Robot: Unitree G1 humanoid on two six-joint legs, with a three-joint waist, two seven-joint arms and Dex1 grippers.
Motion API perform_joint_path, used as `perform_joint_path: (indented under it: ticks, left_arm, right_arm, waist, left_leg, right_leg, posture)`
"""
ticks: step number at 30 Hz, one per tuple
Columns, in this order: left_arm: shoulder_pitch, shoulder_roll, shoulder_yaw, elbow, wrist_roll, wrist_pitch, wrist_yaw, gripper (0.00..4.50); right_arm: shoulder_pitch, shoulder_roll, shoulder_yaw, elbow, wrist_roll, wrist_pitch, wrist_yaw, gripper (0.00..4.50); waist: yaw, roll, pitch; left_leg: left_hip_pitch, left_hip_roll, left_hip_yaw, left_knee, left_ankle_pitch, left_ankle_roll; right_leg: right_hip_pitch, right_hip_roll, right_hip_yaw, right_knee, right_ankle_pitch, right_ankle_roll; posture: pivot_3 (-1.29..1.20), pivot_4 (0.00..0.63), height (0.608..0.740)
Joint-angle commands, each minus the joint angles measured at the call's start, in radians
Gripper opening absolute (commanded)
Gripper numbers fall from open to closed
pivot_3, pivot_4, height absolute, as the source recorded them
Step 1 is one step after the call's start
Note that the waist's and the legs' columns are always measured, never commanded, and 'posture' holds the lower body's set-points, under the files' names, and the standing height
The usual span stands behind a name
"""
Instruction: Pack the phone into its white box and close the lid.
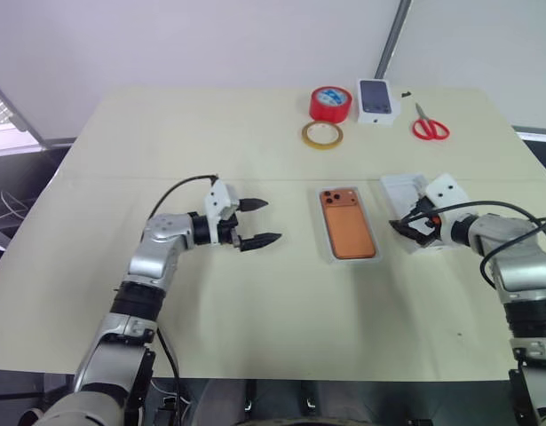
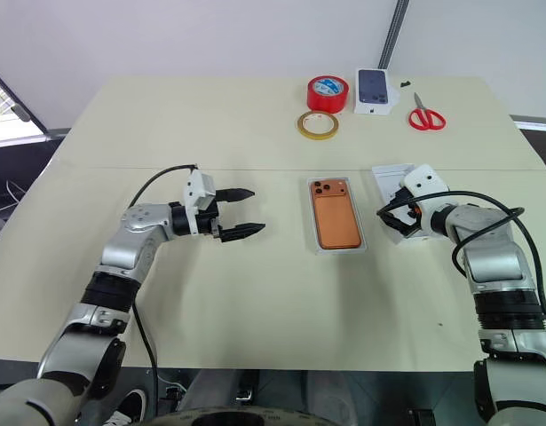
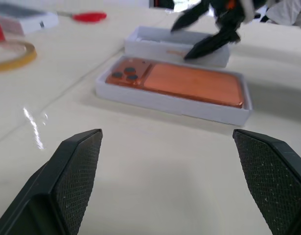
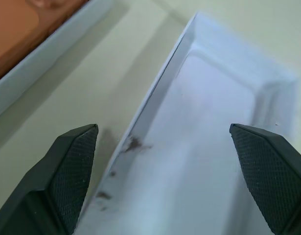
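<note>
The lid is lying with its hollow side (image 1: 401,189) up. I should pinch the lid's edge (image 4: 126,140) nearest the phone with my right gripper and flip the lid over onto the box.
The orange phone (image 1: 347,224) lies camera side up inside the shallow white box (image 1: 318,226) at the table's middle. To its right rests the lid (image 1: 399,189), its hollow white face up. My right gripper (image 1: 409,229) hangs open just over the lid's near end, with the lid's left wall between its fingers (image 4: 72,166) and nothing gripped. My left gripper (image 1: 271,220) stands open to the left of the box, pointing toward it across a gap of bare table. In the left wrist view the phone (image 3: 189,81) fills the box (image 3: 165,100).
At the table's far side are a red tape roll (image 1: 330,102), a thin yellowish tape ring (image 1: 321,134), a small white box with a dark phone picture (image 1: 378,98) and red scissors (image 1: 430,127). Bare beige tabletop spreads left of and in front of the box.
</note>
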Motion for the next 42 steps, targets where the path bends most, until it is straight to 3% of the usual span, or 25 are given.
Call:
perform_joint_path:
  ticks: [1, 11, 19, 26, 29, 35, 38, 42]
  left_arm:
    - [0.034, 0.035, 0.039, -0.060, -0.032, -0.099, -0.038, 4.48]
    - [0.135, 0.113, 0.065, -0.127, -0.063, -0.186, -0.074, 4.48]
    - [0.151, 0.095, 0.058, -0.144, -0.056, -0.187, -0.027, 4.48]
    - [0.155, 0.084, 0.047, -0.154, -0.048, -0.184, 0.002, 4.48]
    - [0.158, 0.083, 0.041, -0.160, -0.044, -0.182, 0.011, 4.50]
    - [0.162, 0.087, 0.039, -0.159, -0.038, -0.165, 0.028, 4.50]
    - [0.157, 0.085, 0.037, -0.160, -0.041, -0.160, 0.034, 4.50]
    - [0.140, 0.084, 0.034, -0.140, -0.034, -0.157, 0.043, 4.50]
  right_arm:
    - [-0.070, -0.057, 0.025, -0.084, 0.036, 0.176, 0.051, 4.50]
    - [-0.193, -0.044, 0.101, -0.138, 0.096, 0.592, 0.022, 4.50]
    - [-0.319, 0.005, 0.158, -0.084, 0.090, 0.723, -0.086, 4.50]
    - [-0.334, 0.030, 0.175, -0.057, 0.097, 0.742, -0.135, 4.50]
    - [-0.313, 0.024, 0.190, -0.049, 0.096, 0.728, -0.149, 3.22]
    - [-0.284, 0.032, 0.202, -0.050, 0.096, 0.706, -0.174, 0.17]
    - [-0.285, 0.041, 0.188, -0.035, 0.091, 0.694, -0.193, 0.08]
    - [-0.268, 0.080, 0.074, -0.057, 0.157, 0.711, -0.174, 0.08]
  waist:
    - [-0.002, 0.000, 0.000]
    - [-0.004, 0.000, 0.000]
    - [-0.009, 0.001, 0.000]
    - [-0.019, 0.001, 0.000]
    - [-0.021, 0.001, 0.000]
    - [-0.023, 0.000, 0.000]
    - [-0.023, 0.000, -0.001]
    - [-0.023, 0.000, -0.001]
  left_leg:
    - [0.000, 0.000, 0.000, 0.000, 0.000, 0.000]
    - [-0.001, 0.001, 0.000, -0.001, -0.004, 0.007]
    - [-0.002, 0.001, 0.000, -0.001, -0.004, 0.007]
    - [-0.002, 0.001, 0.000, -0.001, -0.004, 0.007]
    - [-0.002, 0.001, 0.000, -0.001, -0.004, 0.007]
    - [-0.002, 0.001, 0.000, -0.001, -0.004, 0.007]
    - [-0.002, 0.001, 0.000, 0.000, -0.004, 0.007]
    - [-0.002, 0.001, 0.000, 0.000, -0.004, 0.007]
  right_leg:
    - [0.000, 0.000, 0.000, 0.000, 0.000, 0.000]
    - [-0.001, 0.000, 0.000, 0.000, 0.000, 0.000]
    - [-0.003, 0.000, 0.000, 0.000, 0.000, 0.000]
    - [-0.003, 0.000, 0.000, 0.001, 0.000, 0.000]
    - [-0.003, 0.000, 0.000, 0.001, 0.000, 0.000]
    - [-0.003, 0.000, 0.000, 0.001, 0.000, 0.000]
    - [-0.002, 0.000, 0.000, 0.001, 0.000, 0.000]
    - [-0.002, 0.000, 0.000, 0.001, 0.000, 0.000]
  posture:
    - [0.00, 0.150, 0.740]
    - [0.00, 0.150, 0.740]
    - [0.00, 0.150, 0.740]
    - [0.00, 0.150, 0.740]
    - [0.00, 0.150, 0.740]
    - [0.00, 0.150, 0.740]
    - [0.00, 0.150, 0.740]
    - [0.00, 0.150, 0.740]
